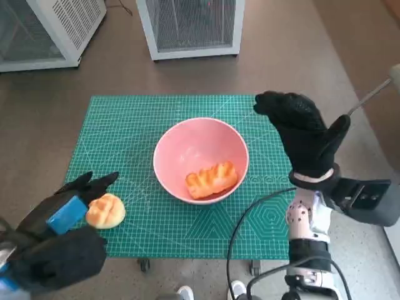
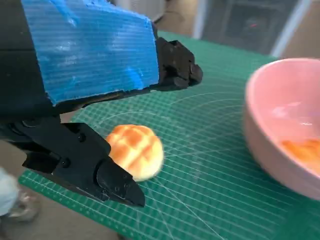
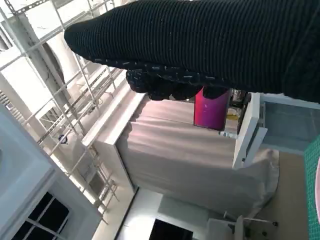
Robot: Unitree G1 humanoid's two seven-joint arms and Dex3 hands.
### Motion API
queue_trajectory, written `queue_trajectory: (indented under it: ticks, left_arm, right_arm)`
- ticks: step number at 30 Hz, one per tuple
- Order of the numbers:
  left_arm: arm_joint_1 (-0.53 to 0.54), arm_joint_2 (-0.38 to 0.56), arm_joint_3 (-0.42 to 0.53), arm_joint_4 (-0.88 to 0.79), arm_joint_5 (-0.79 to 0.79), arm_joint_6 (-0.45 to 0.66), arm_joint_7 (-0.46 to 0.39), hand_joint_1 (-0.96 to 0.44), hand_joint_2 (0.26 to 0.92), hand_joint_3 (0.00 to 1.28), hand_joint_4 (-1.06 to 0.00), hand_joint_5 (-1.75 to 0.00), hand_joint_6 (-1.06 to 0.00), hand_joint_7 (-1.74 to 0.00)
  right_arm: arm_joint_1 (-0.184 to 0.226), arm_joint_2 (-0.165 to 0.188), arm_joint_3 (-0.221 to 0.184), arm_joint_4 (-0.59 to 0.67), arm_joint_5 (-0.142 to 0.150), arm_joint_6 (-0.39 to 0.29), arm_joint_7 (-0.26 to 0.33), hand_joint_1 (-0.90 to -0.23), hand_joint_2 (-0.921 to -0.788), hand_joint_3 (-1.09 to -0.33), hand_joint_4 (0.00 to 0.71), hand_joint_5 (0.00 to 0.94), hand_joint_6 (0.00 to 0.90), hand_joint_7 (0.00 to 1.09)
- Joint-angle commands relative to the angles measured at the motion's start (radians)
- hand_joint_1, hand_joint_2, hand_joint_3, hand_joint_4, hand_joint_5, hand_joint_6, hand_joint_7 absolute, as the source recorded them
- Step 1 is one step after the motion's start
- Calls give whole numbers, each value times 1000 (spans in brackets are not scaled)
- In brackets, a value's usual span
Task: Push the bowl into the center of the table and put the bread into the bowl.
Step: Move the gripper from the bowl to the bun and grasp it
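My gripper will drop the domed round bun (image 1: 105, 211) in, and the bun will tip over against the ridged bread, because the pink bowl's side (image 1: 172, 150) curves down toward that bread.
A pink bowl (image 1: 200, 153) stands near the middle of the green mat (image 1: 125, 131), with a ridged golden bread piece (image 1: 211, 179) lying inside it. The bowl's rim (image 2: 280, 115) also fills one side of the left wrist view. A round bun (image 1: 105, 210) lies on the mat at its front left corner. My left hand (image 1: 65, 209) hovers open just beside the bun, fingers spread on either side of the bun (image 2: 136, 150) without touching it. My right hand (image 1: 306, 131) is raised above the mat's right edge, right of the bowl, open and holding nothing.
Two white wire-fronted cabinets (image 1: 190, 25) stand on the floor beyond the table. A black cable (image 1: 250, 219) loops over the mat's front right part. The right wrist view shows my right hand (image 3: 200, 45) and room furniture, with a bit of the green mat and pink bowl at its right edge.
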Motion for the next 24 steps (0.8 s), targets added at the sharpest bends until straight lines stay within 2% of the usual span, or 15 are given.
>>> queue_trajectory:
  ticks: [1,13,24]
  left_arm:
    - [-40,0,-73,90,60,-2,33,-104,736,9,-105,-6,-286,-15]
    - [-106,-36,-195,311,154,-15,87,-74,744,8,-135,-8,-297,-9]
    - [-151,-69,-248,459,185,-9,97,56,792,27,-226,-24,-359,-25]
  right_arm:
    - [25,-10,1,1,-2,12,-2,-575,-921,-633,230,1,359,4]
    - [31,-12,4,-10,-6,12,-11,-572,-921,-640,231,1,359,4]
    - [45,-12,7,-27,-12,9,-21,-572,-921,-644,227,0,357,3]
